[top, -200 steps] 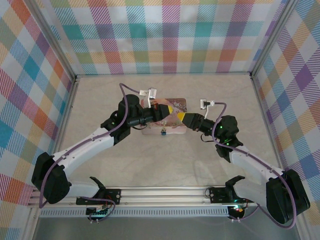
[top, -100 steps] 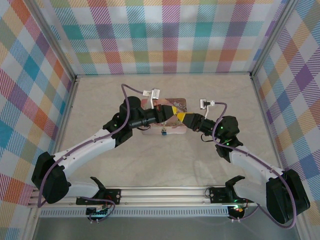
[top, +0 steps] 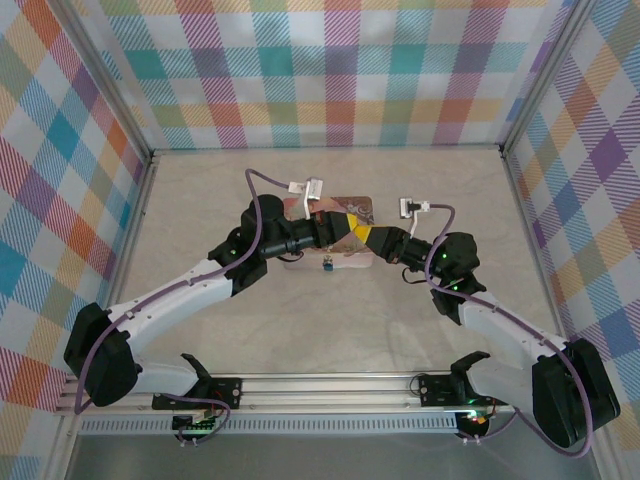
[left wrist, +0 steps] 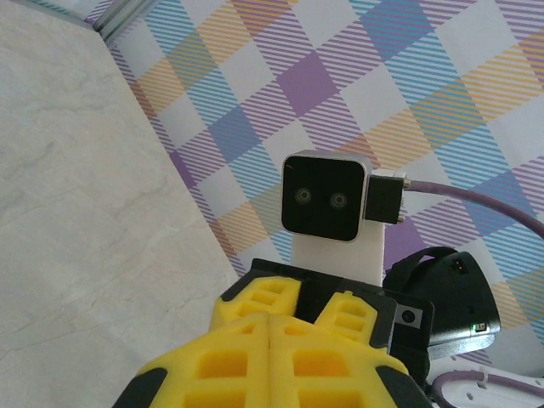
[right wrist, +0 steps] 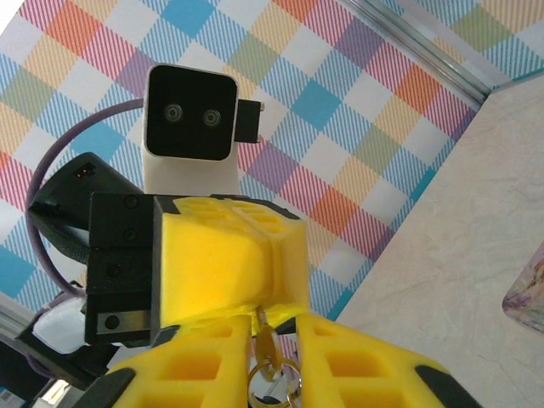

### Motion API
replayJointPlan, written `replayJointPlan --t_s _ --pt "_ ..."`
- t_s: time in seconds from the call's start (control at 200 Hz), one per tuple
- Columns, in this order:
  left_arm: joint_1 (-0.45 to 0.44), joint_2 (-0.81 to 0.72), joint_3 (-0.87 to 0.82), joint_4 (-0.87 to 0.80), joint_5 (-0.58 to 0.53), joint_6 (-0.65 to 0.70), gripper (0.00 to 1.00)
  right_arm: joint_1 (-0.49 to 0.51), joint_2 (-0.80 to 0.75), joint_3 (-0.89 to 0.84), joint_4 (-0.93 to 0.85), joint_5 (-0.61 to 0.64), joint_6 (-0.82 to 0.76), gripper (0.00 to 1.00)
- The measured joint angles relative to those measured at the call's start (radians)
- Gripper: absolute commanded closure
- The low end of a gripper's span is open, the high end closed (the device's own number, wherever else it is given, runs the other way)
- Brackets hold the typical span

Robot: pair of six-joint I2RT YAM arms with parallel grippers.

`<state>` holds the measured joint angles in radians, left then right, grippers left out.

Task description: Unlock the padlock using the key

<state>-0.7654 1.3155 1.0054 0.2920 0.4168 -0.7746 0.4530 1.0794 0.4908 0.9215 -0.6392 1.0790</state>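
Observation:
The key's blade (right wrist: 262,322) is covered by my left gripper, so next my left gripper leaves the key to my right gripper and moves down to the padlock (top: 328,263).
Over the pink tin (top: 358,205) my two grippers meet tip to tip. The left gripper (top: 350,228) (left wrist: 270,319) is shut, and in the right wrist view its yellow pads (right wrist: 229,263) pinch the tip of the key (right wrist: 270,344), a thin brass-grey blade on a small ring (right wrist: 274,381). The right gripper (top: 367,236) (right wrist: 274,325) stands open, its fingers either side of the key with a gap. The padlock (top: 327,266), tiny and dark with a blue patch, lies on the table by the tin's near edge, below both grippers.
A corner of the pink tin (right wrist: 529,289) shows at the right edge of the right wrist view. Checked walls ring the marble table (top: 330,320). The right wrist camera (left wrist: 327,200) faces the left one at close range.
The left gripper has slid right until its shut tips meet the right gripper's. The right arm has stayed still.

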Motion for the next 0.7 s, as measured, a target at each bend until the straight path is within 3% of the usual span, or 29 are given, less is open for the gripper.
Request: replayJointPlan --t_s 0.19,0.535,0.555,0.63,0.7 --pt "0.0 0.0 -0.003 0.006 -0.014 -0.003 1.0 0.0 0.0 0.0 0.002 -0.002 0.01 1.0" --pt "-0.006 -0.006 -0.021 0.03 -0.036 -0.018 1.0 0.0 -0.015 -0.001 -0.02 0.002 0.007 1.0" --pt "-0.006 -0.007 -0.021 0.029 -0.037 -0.018 0.94 0.0 -0.017 -0.001 -0.023 0.002 0.005 1.0" --pt "-0.01 -0.011 -0.022 0.026 -0.042 -0.016 0.53 0.0 -0.029 -0.001 -0.035 0.002 -0.003 1.0" --pt "-0.011 -0.016 -0.026 0.022 -0.056 -0.018 0.38 0.001 -0.045 -0.001 -0.055 0.002 -0.018 1.0"
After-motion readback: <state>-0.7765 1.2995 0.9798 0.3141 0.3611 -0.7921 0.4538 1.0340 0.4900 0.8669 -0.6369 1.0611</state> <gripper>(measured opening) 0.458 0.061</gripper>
